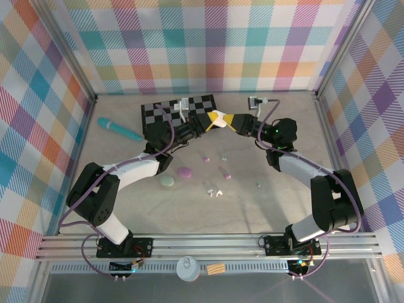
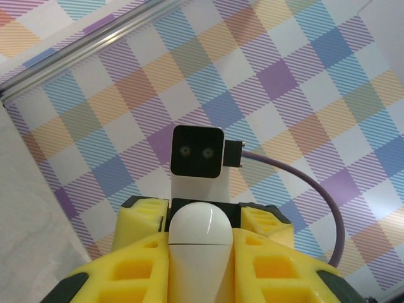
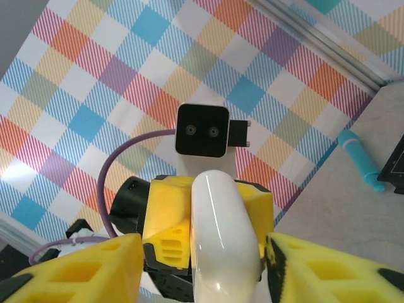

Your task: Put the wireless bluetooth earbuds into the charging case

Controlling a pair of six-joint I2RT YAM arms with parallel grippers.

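Note:
My right gripper should hold the case's far end [image 2: 201,218] while my left gripper takes the case's base below the case's lid, because my left gripper's fingers are pressing on the case's seam [image 2: 201,244].
A white pebble-shaped charging case [image 1: 218,118] is held in the air at the back of the table, its lid closed along a thin seam. My left gripper [image 1: 208,122] is shut on the case [image 2: 199,252], with both yellow fingers [image 2: 126,271] pressed against its sides. My right gripper [image 1: 232,121] faces it from the other side, open, its fingers [image 3: 69,271] spread wider than the case [image 3: 224,240]. Two white earbuds [image 1: 213,192] lie on the table near the middle. Small pink [image 1: 227,177] and pale green [image 1: 259,184] earbuds are scattered nearby.
A lilac case [image 1: 184,172] and a pale green case [image 1: 166,181] rest on the table under the left arm. A teal pen-shaped object [image 1: 118,129] lies at the back left. A black-and-white checkerboard [image 1: 165,111] sits at the back. Checked walls enclose the table.

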